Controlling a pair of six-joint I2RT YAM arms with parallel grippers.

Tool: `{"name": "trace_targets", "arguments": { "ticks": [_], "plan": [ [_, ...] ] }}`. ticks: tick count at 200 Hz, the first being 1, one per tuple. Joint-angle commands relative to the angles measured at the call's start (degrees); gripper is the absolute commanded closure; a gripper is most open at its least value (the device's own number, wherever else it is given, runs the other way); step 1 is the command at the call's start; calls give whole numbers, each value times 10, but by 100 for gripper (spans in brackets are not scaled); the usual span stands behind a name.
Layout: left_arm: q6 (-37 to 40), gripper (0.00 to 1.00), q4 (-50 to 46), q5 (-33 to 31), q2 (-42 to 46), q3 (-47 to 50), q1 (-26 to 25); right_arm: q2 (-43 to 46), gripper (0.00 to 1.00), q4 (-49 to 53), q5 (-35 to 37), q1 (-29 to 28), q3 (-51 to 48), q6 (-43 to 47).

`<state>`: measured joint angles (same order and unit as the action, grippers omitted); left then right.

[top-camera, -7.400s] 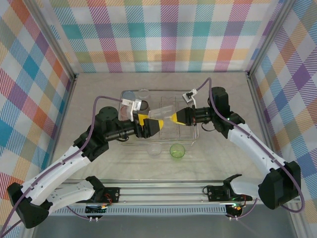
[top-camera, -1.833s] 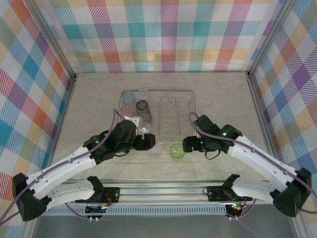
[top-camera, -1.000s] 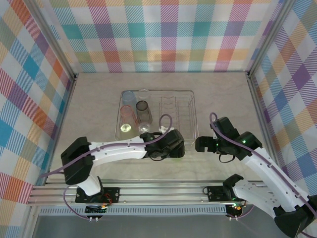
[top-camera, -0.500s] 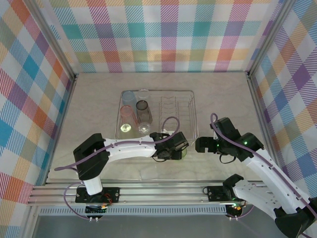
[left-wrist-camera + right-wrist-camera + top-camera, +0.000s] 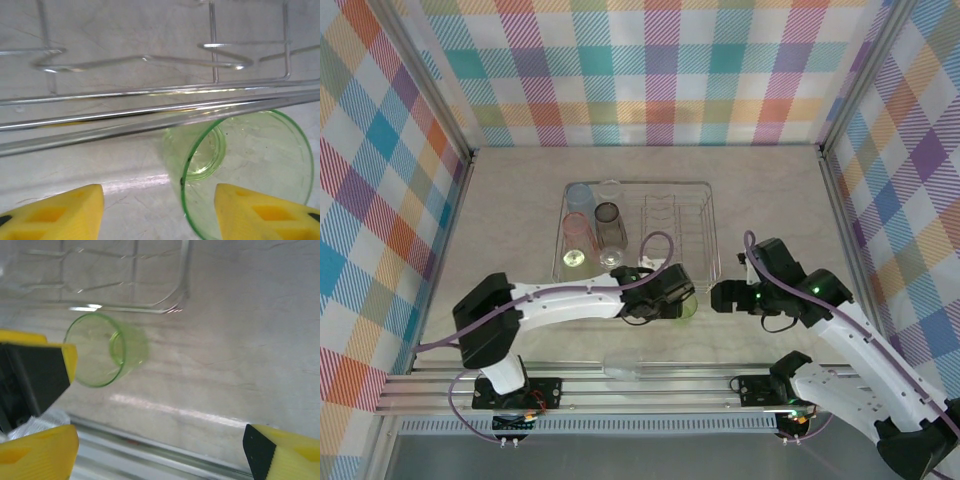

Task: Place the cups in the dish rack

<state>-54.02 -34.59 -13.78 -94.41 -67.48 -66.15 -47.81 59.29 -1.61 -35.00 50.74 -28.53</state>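
My left gripper is to pinch the cup's rim because the green cup's opening faces up. It should then lift and tilt the cup to pass the cup's base to my right gripper.
The green cup stands upright on the table just in front of the dish rack, its mouth facing my left wrist camera. My left gripper is open around the near rim, with its right finger in front of the cup's mouth. The cup also shows in the right wrist view, next to the left gripper's finger. Open and holding nothing, my right gripper hovers over bare table just right of the cup. Several cups stand in the rack's left half, among them blue, smoky grey and pink.
A clear cup lies on the front aluminium rail, past the table's near edge. The rack's front wire runs directly behind the green cup. The rack's right half holds plate-slot dividers.
A clear cup has turned up on the front rail, where none lay before. The left gripper has come down to the green cup. The right gripper has come down, moved right and opened wide.
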Motion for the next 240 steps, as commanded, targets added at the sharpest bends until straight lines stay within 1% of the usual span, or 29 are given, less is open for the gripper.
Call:
{"name": "trace_targets", "arguments": {
  "ticks": [1, 19, 36, 71, 83, 102, 144, 174, 210, 229, 240],
  "plan": [
    [-2, 32, -12, -53, 55, 16, -4, 9, 14, 18, -29, -39, -1, -24],
    [13, 27, -16, -54, 57, 9, -4, 2, 14, 7, -28, -43, -13, -35],
    [23, 26, -22, -41, 42, -5, -3, -2, 14, -6, -21, -43, -18, -48],
    [26, 26, -17, -11, 20, -10, -4, 13, 14, -2, 36, -43, -6, -67],
    [28, 26, -19, -8, 12, -13, -4, 19, 14, -2, 41, -43, -4, -64],
    [33, 30, -22, -3, -4, -22, -4, 21, 14, 1, 45, -43, -7, -62],
    [32, 42, -26, 11, -45, -42, 0, 27, 15, 1, 56, -43, -24, -68],
    [30, 56, -14, 15, -59, -46, 2, 44, 15, -7, 66, -43, -26, -65],
    [30, 67, -8, 23, -82, -53, 6, 61, 15, -18, 70, -43, -33, -64],
    [28, 77, -2, 29, -89, -55, 7, 65, 15, -22, 72, -43, -37, -63],
    [28, 86, 2, 33, -90, -54, 7, 69, 14, -23, 78, -43, -39, -63]
  ]
}}
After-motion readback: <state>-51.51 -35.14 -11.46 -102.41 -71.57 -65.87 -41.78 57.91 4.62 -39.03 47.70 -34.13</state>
